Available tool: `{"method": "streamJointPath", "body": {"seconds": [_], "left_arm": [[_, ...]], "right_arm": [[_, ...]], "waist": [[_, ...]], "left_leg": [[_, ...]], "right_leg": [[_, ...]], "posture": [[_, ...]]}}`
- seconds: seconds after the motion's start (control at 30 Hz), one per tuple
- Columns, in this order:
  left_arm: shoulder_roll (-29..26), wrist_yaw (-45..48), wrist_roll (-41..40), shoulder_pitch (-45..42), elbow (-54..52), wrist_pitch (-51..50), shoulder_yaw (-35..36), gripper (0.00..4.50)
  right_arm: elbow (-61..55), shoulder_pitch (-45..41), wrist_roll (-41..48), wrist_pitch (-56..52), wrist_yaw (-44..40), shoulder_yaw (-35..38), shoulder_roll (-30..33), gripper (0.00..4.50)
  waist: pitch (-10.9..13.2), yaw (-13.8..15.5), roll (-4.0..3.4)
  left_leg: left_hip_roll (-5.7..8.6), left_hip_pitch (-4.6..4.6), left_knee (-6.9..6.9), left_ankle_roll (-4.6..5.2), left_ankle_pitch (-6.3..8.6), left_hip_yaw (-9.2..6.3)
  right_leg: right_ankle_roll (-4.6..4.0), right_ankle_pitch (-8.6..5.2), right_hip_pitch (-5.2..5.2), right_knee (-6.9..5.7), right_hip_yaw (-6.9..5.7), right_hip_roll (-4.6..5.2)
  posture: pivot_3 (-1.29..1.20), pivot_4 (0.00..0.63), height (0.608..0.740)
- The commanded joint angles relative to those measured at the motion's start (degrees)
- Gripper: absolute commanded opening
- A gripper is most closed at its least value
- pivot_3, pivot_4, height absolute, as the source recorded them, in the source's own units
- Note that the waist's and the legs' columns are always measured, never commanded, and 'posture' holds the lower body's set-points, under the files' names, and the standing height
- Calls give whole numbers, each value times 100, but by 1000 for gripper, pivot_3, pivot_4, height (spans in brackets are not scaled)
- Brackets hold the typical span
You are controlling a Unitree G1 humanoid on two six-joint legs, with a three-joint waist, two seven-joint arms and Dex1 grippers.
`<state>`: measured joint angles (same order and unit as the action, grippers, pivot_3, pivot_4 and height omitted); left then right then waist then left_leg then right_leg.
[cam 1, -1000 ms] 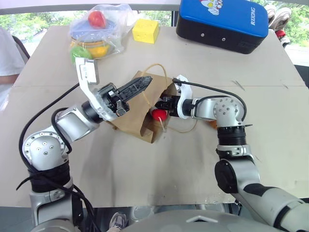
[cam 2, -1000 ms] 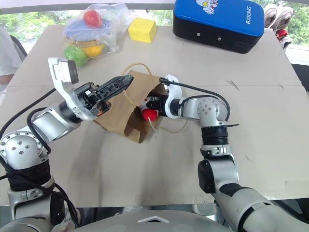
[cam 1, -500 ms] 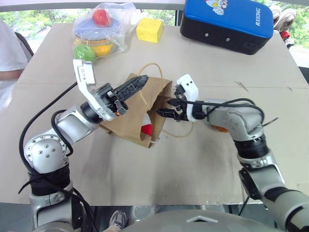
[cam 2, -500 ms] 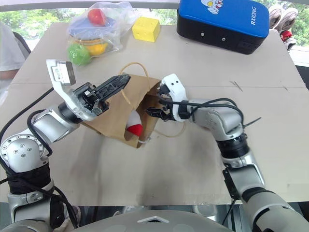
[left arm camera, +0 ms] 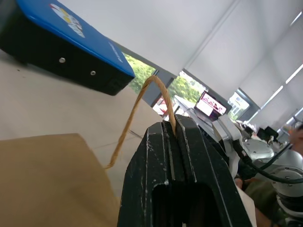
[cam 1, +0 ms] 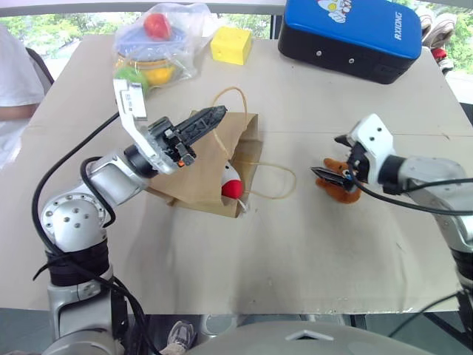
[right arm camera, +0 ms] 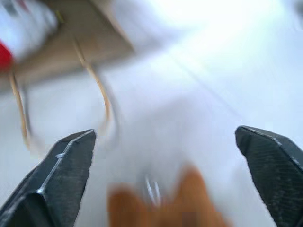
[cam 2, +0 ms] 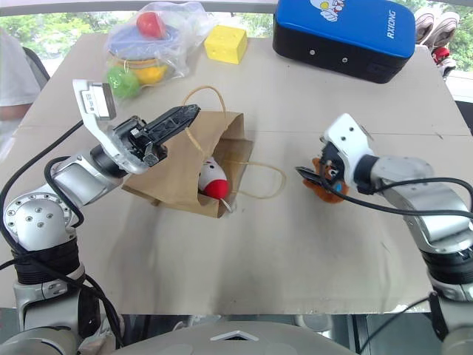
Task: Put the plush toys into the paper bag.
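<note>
The bag's opening (cam 1: 246, 151) is wide open beside the white-and-red plush toy, so the brown plush toy (cam 1: 340, 182) will fit in against that toy when the robot pushes it inside.
The brown paper bag (cam 1: 194, 164) lies on its side mid-table, its mouth toward the right. My left gripper (cam 1: 216, 115) is shut on one twisted handle (left arm camera: 142, 101) and holds it up; the fingers (left arm camera: 189, 156) pinch the cord. The white-and-red plush toy (cam 1: 231, 182) rests in the bag's mouth, half showing. The other handle (cam 1: 275, 182) lies flat on the table. To the right the brown plush toy (cam 1: 342, 188) sits on the table. My right gripper (cam 1: 331, 159) hovers open right over it, a finger (right arm camera: 64, 172) on each side, holding nothing.
At the back of the table are a clear plastic bag of toy fruits (cam 1: 157, 44), a yellow cheese-shaped block (cam 1: 230, 46) and a blue-topped black case (cam 1: 347, 33). A person in white (cam 1: 13, 81) sits at the left edge.
My right gripper let go of the white-and-red toy at the bag's mouth, opened wide and swung right to the brown toy. The left gripper kept its hold on the handle.
</note>
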<state>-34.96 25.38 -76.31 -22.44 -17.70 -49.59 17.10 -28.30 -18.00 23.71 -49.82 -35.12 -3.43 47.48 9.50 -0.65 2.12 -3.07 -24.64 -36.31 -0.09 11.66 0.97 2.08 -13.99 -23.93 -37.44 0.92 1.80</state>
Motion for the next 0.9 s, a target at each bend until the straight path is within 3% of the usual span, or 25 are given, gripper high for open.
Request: {"method": "streamJointPath", "body": {"seconds": [0.03,0.1,0.33,0.37,0.47,0.57,0.73,0.83,0.9], "left_arm": [[-11,141,104,-96,-95,115,46,0],[4,199,177,-102,-83,114,28,0],[-5,326,283,-159,-17,74,33,0],[0,338,293,-170,-5,73,30,0],[19,361,266,-221,21,47,27,0],[11,405,170,-289,42,-24,35,0],[21,441,93,-441,83,-99,-8,0],[25,459,76,-532,80,-142,-64,0],[39,478,76,-501,15,-171,-117,0]], "right_arm": [[-52,638,-322,-50,-225,-39,581,4463],[266,715,-354,-23,0,11,305,4463],[315,801,-472,221,96,282,60,1590],[240,794,-323,382,21,446,-57,1032],[-200,569,384,643,-287,838,-494,128],[-442,14,465,595,-250,436,-842,128],[411,-1046,-846,1347,-400,-1432,-1260,128],[1555,-1969,-1372,2003,-587,-2318,-2134,128],[2357,-2449,-1581,2462,-642,-2512,-2707,128]], "waist": [[0,7,2],[-1,-34,4],[-3,-1,8],[-3,3,8],[0,-4,6],[1,-51,4],[1,-40,5],[4,-56,9],[5,-57,7]], "left_leg": [[0,1,0,0,0,-1],[0,2,-1,0,0,2],[-2,12,-8,0,0,11],[0,10,-9,0,0,11],[0,7,-10,0,0,7],[-5,11,-10,0,0,7],[-9,19,-10,0,0,4],[-5,12,-12,0,0,4],[-5,8,-16,0,-1,5]], "right_leg": [[-1,-1,2,1,-2,0],[0,0,1,1,2,0],[4,-1,7,-8,11,-2],[5,-1,7,-7,11,-1],[4,1,7,-8,9,-2],[5,1,5,-16,12,-9],[3,0,7,-21,9,-14],[2,2,5,-18,9,-10],[2,4,0,-26,11,-11]], "posture": [[0,150,740],[0,150,740],[0,150,740],[0,150,740],[0,150,740],[0,150,740],[0,150,740],[0,150,740],[0,150,740]]}}
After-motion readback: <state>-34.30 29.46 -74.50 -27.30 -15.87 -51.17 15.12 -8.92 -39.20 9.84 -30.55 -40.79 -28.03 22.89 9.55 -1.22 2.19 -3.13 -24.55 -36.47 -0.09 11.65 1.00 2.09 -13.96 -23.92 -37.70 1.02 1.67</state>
